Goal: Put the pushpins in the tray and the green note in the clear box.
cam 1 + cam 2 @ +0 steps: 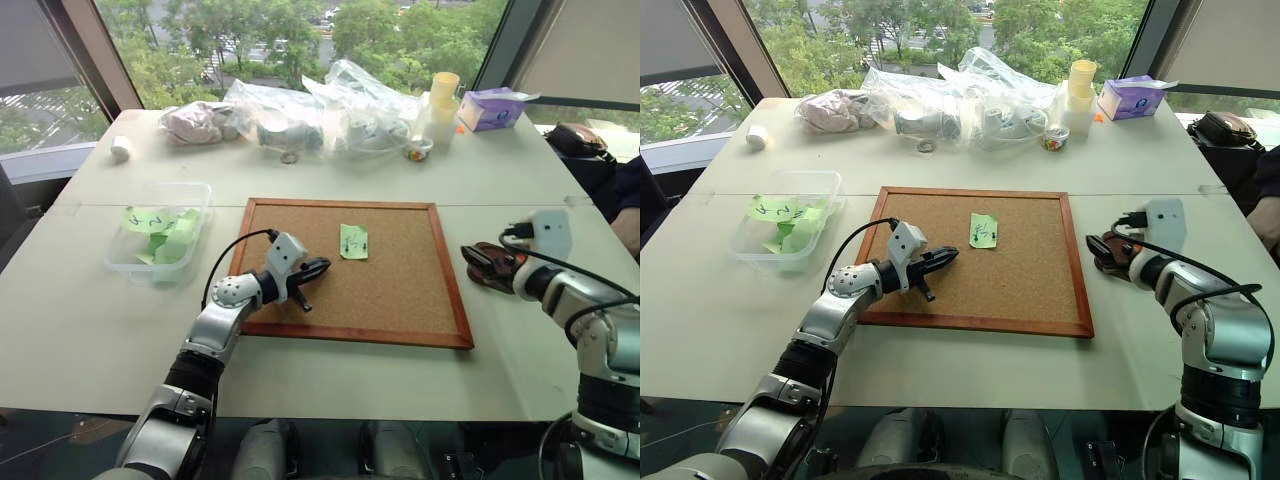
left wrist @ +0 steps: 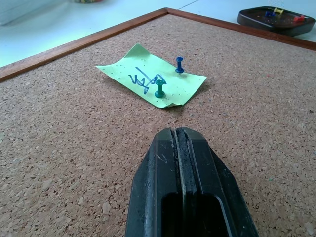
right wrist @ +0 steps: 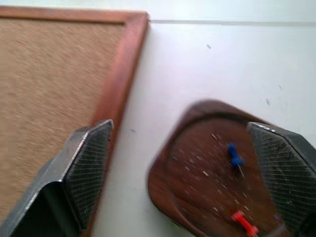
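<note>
I expect the green note (image 1: 354,241) lying on the cork board to come loose when I pull out the pushpins (image 1: 348,246) that stand in it.
The green note (image 1: 353,241) lies on the cork board, held by a blue pushpin (image 2: 179,64) and a green pushpin (image 2: 159,90). My left gripper (image 1: 318,267) is shut and empty, low over the board a little short of the note, pointing at it. The tray (image 1: 492,270) sits on the table just right of the board, with a blue pin (image 3: 235,157) and a red pin (image 3: 244,223) inside. Over the tray hangs my right gripper (image 3: 182,133), open, its fingers straddling the dish with nothing between them. The clear box (image 1: 165,186) stands left of the board and holds lime-green slips.
The wood-framed cork board (image 1: 400,295) takes up the table's middle. Along the far edge lie bulging clear plastic bags (image 1: 300,115), stacked cups (image 1: 441,100), a purple tissue box (image 1: 492,108) and a white roll (image 1: 121,148). A dark bag (image 1: 578,140) sits at the far right.
</note>
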